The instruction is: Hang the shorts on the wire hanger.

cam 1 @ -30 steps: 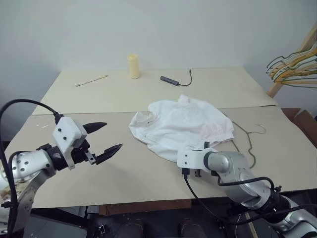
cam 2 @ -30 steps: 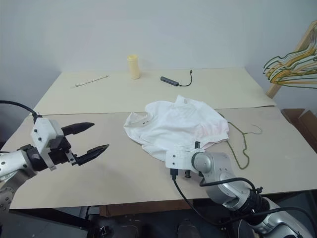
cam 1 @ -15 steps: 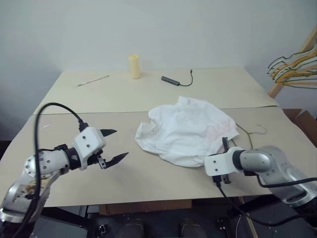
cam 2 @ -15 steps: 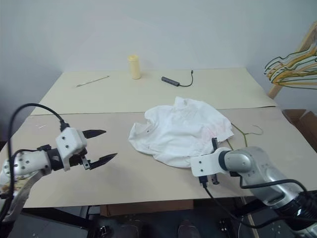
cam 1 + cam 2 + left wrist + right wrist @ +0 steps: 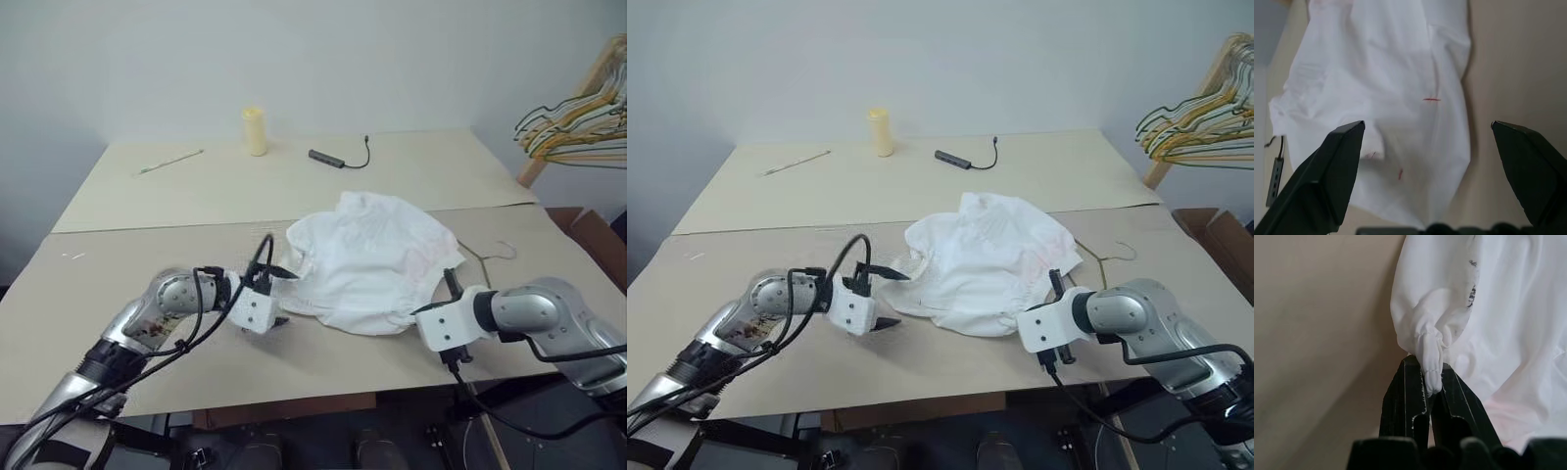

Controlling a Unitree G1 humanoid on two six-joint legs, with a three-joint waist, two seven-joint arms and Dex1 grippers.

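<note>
The white shorts (image 5: 367,262) will spread out into a flat leg when I pull, because loose creases and a turned-back flap (image 5: 1369,142) show between my left gripper's fingers.
The white shorts (image 5: 372,257) lie crumpled on the near half of the table (image 5: 147,264). Part of the thin wire hanger (image 5: 493,251) shows by their right edge; the rest is hidden under the fabric. My left gripper (image 5: 890,299) is open and low over the table, its fingers straddling the shorts' left edge; the left wrist view has the fabric (image 5: 1391,73) between the spread fingers (image 5: 1337,166). At the shorts' near right edge my right gripper (image 5: 451,286) is shut on a gathered fold of the shorts (image 5: 1430,357).
At the back of the table stand a pale yellow cylinder (image 5: 254,130), a black cable with a small hub (image 5: 331,158) and a thin stick (image 5: 168,163). A bunch of yellow and green hangers (image 5: 573,132) hangs at the far right over a cardboard box (image 5: 591,233).
My left gripper has dropped and swung right, rolling as it went, up to the shorts' left edge. My right gripper pulled its fold of the shorts to the right, then held still.
</note>
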